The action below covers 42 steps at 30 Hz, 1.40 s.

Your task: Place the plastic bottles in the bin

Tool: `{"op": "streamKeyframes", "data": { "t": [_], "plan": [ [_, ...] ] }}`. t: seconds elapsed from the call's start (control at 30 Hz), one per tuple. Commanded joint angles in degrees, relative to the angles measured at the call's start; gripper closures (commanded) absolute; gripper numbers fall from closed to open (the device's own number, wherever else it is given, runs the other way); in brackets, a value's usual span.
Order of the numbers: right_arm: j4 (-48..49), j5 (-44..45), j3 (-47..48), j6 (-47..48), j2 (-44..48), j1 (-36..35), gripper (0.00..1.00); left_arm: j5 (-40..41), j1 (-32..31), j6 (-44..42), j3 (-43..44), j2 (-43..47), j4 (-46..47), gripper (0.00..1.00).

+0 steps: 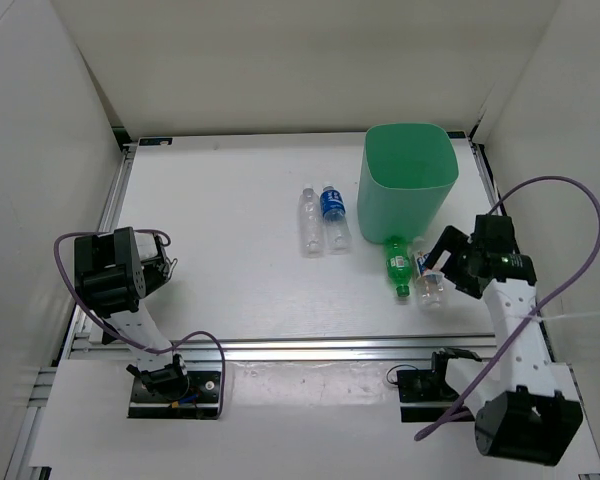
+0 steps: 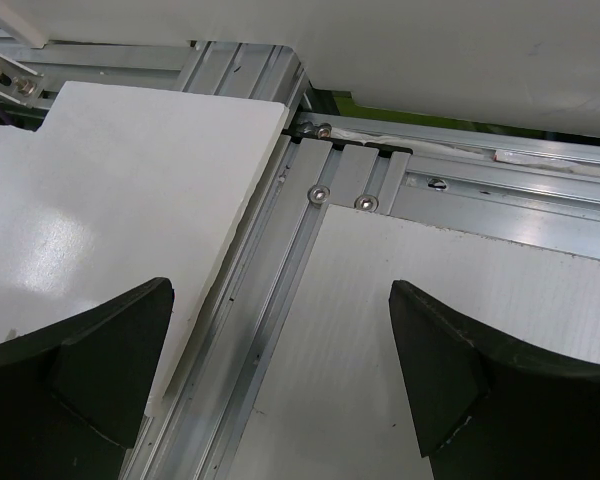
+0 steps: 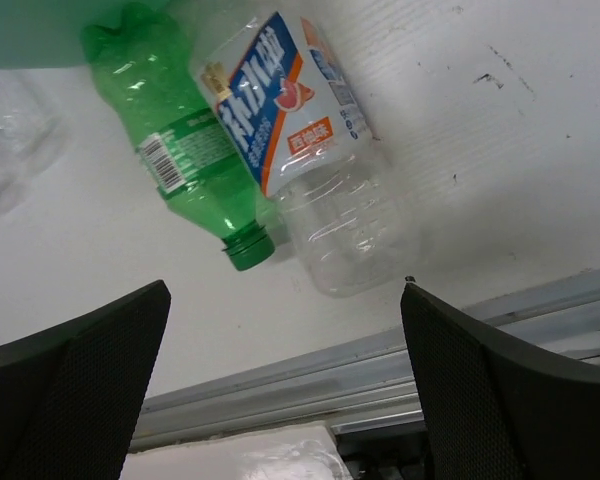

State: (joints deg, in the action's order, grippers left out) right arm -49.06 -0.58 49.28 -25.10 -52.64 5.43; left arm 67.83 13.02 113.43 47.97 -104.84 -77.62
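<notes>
My right gripper should keep going down until its open fingers are on both sides of the bottle's clear end [image 1: 432,292], because they line up across the blue-red label bottle's width [image 1: 425,266].
The mint-green bin [image 1: 400,205] stands at the back right; its wall shows in the right wrist view [image 3: 30,30]. A plain clear bottle [image 1: 309,224] and a blue-label bottle [image 1: 334,215] lie side by side left of it. A green bottle [image 1: 398,266] and a blue-red label bottle [image 1: 429,280] lie just in front of the bin. They also show in the right wrist view, the green one [image 3: 175,150] beside the labelled one [image 3: 300,150]. My right gripper [image 1: 448,262] [image 3: 285,370] is open and empty, just right of these two. My left gripper [image 1: 165,265] [image 2: 280,370] is open and empty at the table's left edge.
White walls enclose the table on three sides. An aluminium rail [image 1: 310,348] runs along the front edge, and another [image 2: 270,290] runs under my left gripper beside a white panel [image 2: 100,200].
</notes>
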Motion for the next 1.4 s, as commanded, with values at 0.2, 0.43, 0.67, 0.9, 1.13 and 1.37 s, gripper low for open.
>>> {"op": "streamKeyframes", "data": {
  "t": [0.2, 0.43, 0.67, 0.9, 1.13, 1.37],
  "plan": [
    [12.50, 1.19, -7.00, 0.15, -11.51, -0.25, 0.00, 0.11, 0.34, 7.16, 0.90, 0.33, -4.38, 0.00],
    [16.36, 0.49, -5.34, -1.61, -18.53, 0.28, 0.00, 0.11, 0.34, 7.16, 0.90, 0.33, -4.38, 0.00],
    [16.36, 3.13, -7.26, -3.19, -21.37, 1.34, 0.16, 0.11, 0.34, 7.16, 0.90, 0.33, -4.38, 0.00],
    [8.73, 6.47, -9.37, -6.26, -11.81, 2.39, 0.46, 0.11, 0.34, 7.16, 0.90, 0.33, -4.38, 0.00],
    [-5.22, 6.20, 1.06, -10.92, -0.72, 0.72, 0.66, 0.11, 0.34, 7.16, 0.90, 0.33, -4.38, 0.00],
    [-6.24, 4.20, 27.42, -9.62, 2.30, 1.25, 0.79, 0.11, 0.34, 7.16, 0.90, 0.33, -4.38, 0.00]
  ]
}}
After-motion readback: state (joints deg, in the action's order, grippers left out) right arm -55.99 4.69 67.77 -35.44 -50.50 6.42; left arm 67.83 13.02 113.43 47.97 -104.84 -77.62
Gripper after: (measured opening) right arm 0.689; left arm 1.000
